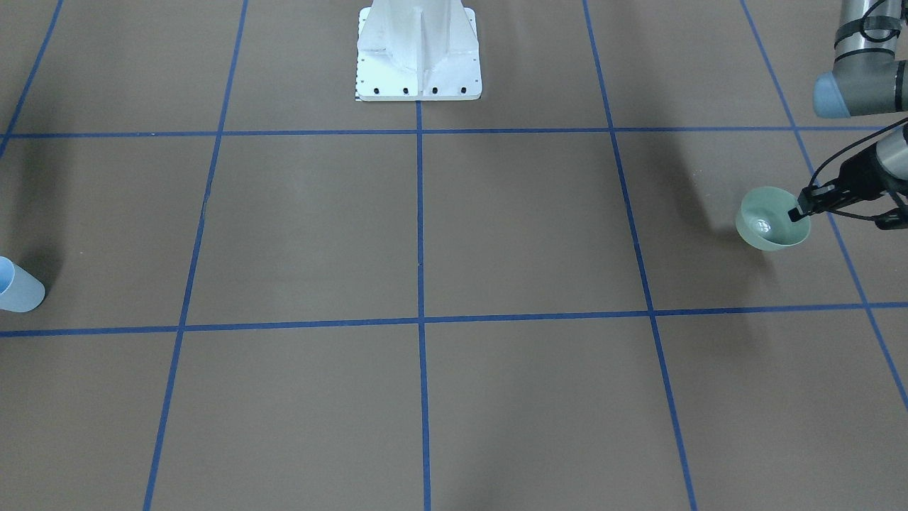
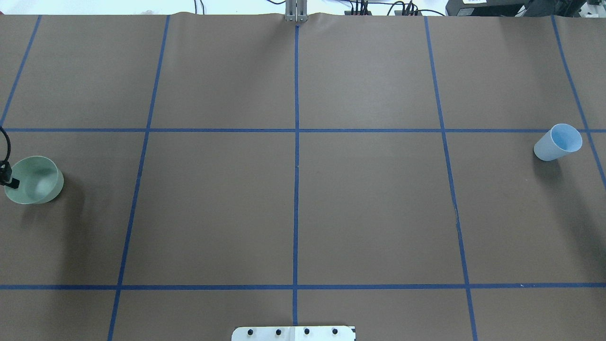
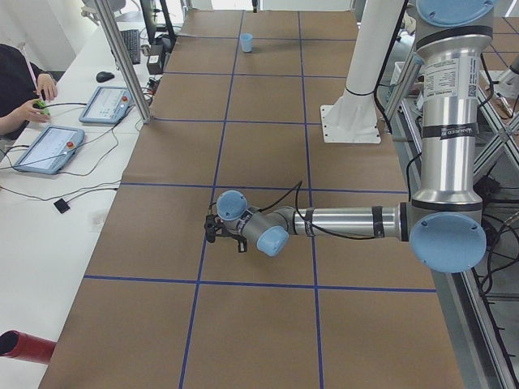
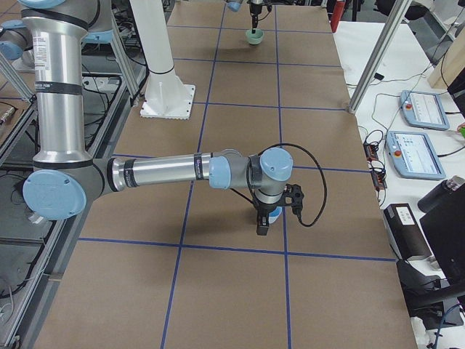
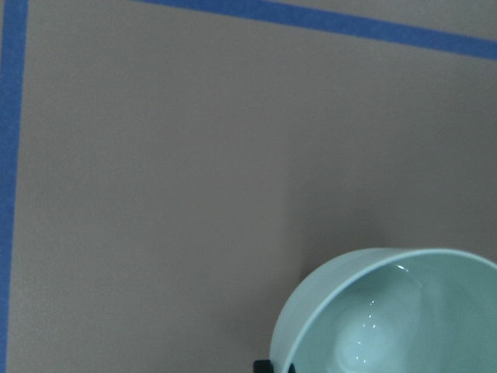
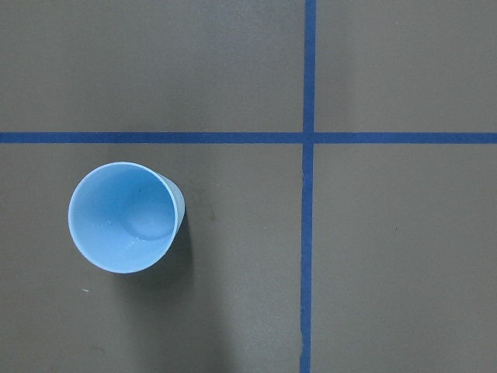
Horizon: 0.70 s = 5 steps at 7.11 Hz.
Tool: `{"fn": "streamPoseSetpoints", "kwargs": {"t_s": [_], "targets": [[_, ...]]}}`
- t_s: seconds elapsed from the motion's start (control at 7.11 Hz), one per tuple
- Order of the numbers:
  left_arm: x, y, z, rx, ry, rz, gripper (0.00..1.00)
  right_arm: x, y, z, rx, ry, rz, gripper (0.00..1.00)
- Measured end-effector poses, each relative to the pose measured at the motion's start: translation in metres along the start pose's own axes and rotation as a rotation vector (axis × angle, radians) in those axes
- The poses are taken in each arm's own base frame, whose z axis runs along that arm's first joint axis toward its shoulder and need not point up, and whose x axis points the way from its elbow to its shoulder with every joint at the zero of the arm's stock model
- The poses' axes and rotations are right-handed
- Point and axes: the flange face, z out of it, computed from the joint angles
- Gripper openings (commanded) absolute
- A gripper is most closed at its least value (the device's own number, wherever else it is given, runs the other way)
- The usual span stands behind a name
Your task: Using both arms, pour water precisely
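Note:
The pale green bowl's opening (image 1: 766,216) faces up and the middle tape crossing (image 1: 421,319) is clear, so the robot's left gripper should keep carrying the bowl level until it stands there.
A pale green bowl (image 1: 770,221) sits at my left end of the brown table, also in the overhead view (image 2: 35,180) and the left wrist view (image 5: 396,318). Small glints show at its bottom. My left gripper (image 1: 800,211) is shut on the bowl's rim, one finger inside; it also shows at the overhead view's left edge (image 2: 10,181). A light blue cup (image 2: 557,142) stands upright at my right end, seen from above in the right wrist view (image 6: 124,217). My right gripper (image 4: 263,222) hangs well above the cup (image 4: 275,213)'s height and away from it; it is open.
The white bolted pedestal (image 1: 418,50) stands at the table's robot-side edge. Blue tape lines (image 2: 296,142) divide the table into squares. A side table with tablets (image 3: 49,147) and a metal post (image 3: 122,57) runs along the far edge.

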Motion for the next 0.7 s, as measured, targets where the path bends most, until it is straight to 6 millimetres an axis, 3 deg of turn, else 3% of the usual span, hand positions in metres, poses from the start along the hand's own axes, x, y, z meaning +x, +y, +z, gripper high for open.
{"fn": "streamPoseSetpoints", "kwargs": {"t_s": [0.14, 0.28, 0.56, 0.7], "targets": [[0.028, -0.012, -0.028, 0.007, 0.015, -0.025, 0.0, 0.0, 0.0, 0.0, 0.001, 0.0, 0.0, 1.0], [0.071, -0.026, -0.054, 0.007, 0.015, -0.045, 0.0, -0.001, 0.0, -0.001, 0.003, -0.001, -0.001, 1.0], [0.173, -0.05, -0.101, -0.003, 0.005, -0.099, 0.0, -0.003, 0.0, -0.004, 0.007, -0.002, -0.004, 1.0], [0.231, -0.054, -0.111, -0.011, 0.011, -0.15, 0.0, -0.003, 0.0, -0.004, 0.008, -0.002, -0.004, 1.0]]}}
